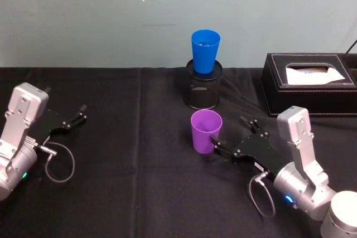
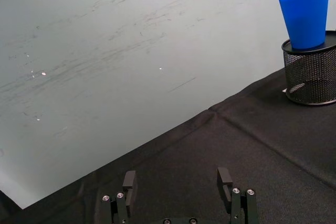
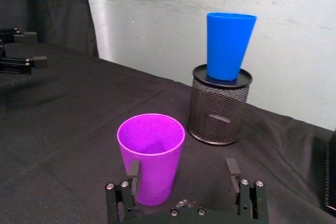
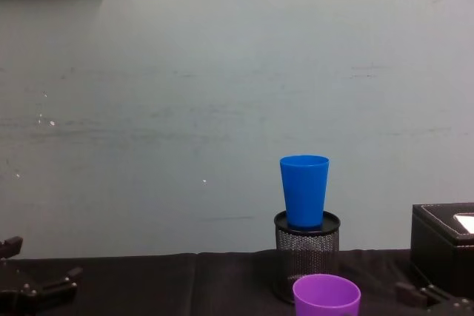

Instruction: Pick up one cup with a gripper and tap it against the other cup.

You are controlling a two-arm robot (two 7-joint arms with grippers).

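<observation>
The blue cup [image 4: 304, 192] is resting flat on the mesh holder's rimmed top [image 4: 327, 223], so it will stay upright and move along with the holder when I tap it.
The purple cup [image 1: 206, 131] stands upright on the black cloth, in front of the blue cup [image 1: 205, 50], which sits upright on top of a black mesh holder [image 1: 203, 87]. My right gripper [image 1: 230, 131] is open just to the right of the purple cup, one fingertip at the cup's lower side. In the right wrist view the purple cup [image 3: 151, 156] stands just beyond one finger [image 3: 133, 173] of the right gripper [image 3: 182, 174], off the middle of the gap, with the blue cup [image 3: 228, 43] farther back. My left gripper [image 1: 75, 116] rests open at the table's left.
A black tissue box [image 1: 309, 85] stands at the back right, close behind the right arm. The wall runs right behind the mesh holder [image 4: 306, 257]. A loose cable [image 1: 58, 165] loops by the left arm. Black cloth lies between the left arm and the cups.
</observation>
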